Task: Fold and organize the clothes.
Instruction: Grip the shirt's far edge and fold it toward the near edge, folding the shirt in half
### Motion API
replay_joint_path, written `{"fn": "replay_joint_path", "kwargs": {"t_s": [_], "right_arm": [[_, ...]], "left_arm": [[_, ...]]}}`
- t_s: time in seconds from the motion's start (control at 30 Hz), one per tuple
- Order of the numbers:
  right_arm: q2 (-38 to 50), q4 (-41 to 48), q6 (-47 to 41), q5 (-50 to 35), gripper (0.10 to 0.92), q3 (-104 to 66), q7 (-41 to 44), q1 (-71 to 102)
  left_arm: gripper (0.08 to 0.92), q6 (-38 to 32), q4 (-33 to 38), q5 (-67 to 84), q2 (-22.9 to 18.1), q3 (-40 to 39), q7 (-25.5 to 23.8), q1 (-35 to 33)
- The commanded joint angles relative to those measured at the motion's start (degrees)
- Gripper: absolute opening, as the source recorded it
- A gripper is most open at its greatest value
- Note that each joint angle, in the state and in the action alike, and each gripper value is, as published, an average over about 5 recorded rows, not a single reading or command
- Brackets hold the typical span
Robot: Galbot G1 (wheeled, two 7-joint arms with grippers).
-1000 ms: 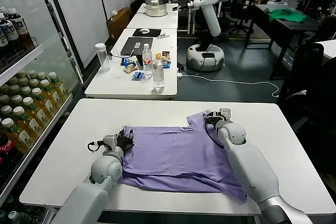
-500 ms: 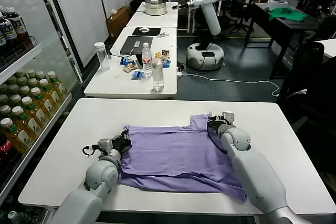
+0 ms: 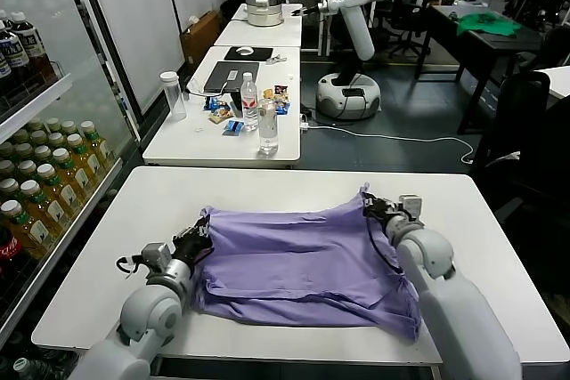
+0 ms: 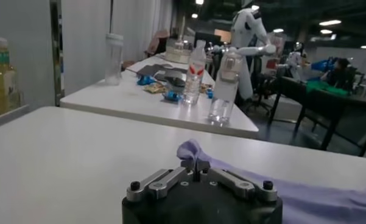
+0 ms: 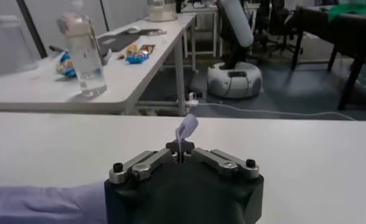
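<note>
The T-shirt's far edge [image 3: 289, 214] runs straight from one gripper to the other, so the robot's right gripper should go on lowering its corner toward the T-shirt's near edge [image 3: 356, 323] until the corner settles, and then let go.
The lavender T-shirt [image 3: 294, 260] lies spread on the white table [image 3: 267, 189], its far edge lifted and stretched between my two grippers. My left gripper [image 3: 198, 236] is shut on the shirt's far left corner; in the left wrist view a bunch of the T-shirt's fabric [image 4: 190, 150] sticks out of the closed left gripper [image 4: 195, 165]. My right gripper [image 3: 374, 206] is shut on the far right corner; in the right wrist view a thin flap of the T-shirt [image 5: 186, 128] stands up from the closed right gripper [image 5: 179, 150]. The print and tag are hidden.
A second table [image 3: 200, 135] behind holds water bottles [image 3: 268, 126], a tall clear cup [image 3: 173, 95], snacks and a laptop. A shelf of drink bottles [image 3: 44, 175] stands at the left. Another robot [image 3: 352, 42] stands at the back, and a black chair [image 3: 521, 131] at the right.
Both grippers moved outward and toward me with the shirt's corners, pulling its far edge taut and wider. The left arm drew back to the left, the right arm to the right.
</note>
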State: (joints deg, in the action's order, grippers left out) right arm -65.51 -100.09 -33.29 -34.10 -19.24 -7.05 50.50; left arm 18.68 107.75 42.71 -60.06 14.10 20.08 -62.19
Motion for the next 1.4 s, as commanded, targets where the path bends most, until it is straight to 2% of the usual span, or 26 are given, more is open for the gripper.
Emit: {"fn": "replay_joint_path", "kwargs": {"t_s": [0.03,0.43,0.8,0.93,1.13,1.4], "right_arm": [[1.7,-16.3,0.1,-0.5,0.115,-8.7,-0.2,14.8],[-0.5,-23.7,0.2,1.5,0.115,-16.3,0.4,28.1],[-2.6,-18.1,0.2,6.7,0.124,-13.6,0.3,26.6],[-3.1,-17.0,0.5,9.4,0.206,-12.3,0.5,26.1],[-3.3,-20.0,1.7,11.8,0.378,-12.8,1.0,29.2],[-3.6,-24.7,2.0,11.8,0.612,-14.6,1.3,33.7]], "left_arm": [[0.098,0.8,7.1,0.7,1.5,1.5,-0.1,-7.2],[0.097,1.4,11.3,-0.9,3.3,2.5,0.0,-14.7],[0.098,2.5,7.7,-5.5,2.3,1.4,-0.8,-14.9],[0.14,2.1,7.0,-8.4,1.6,1.6,-0.6,-14.6],[0.305,0.4,9.7,-13.4,-0.4,2.4,1.8,-16.5],[0.539,0.4,15.3,-19.3,-7.3,0.7,6.3,-21.4]]}}
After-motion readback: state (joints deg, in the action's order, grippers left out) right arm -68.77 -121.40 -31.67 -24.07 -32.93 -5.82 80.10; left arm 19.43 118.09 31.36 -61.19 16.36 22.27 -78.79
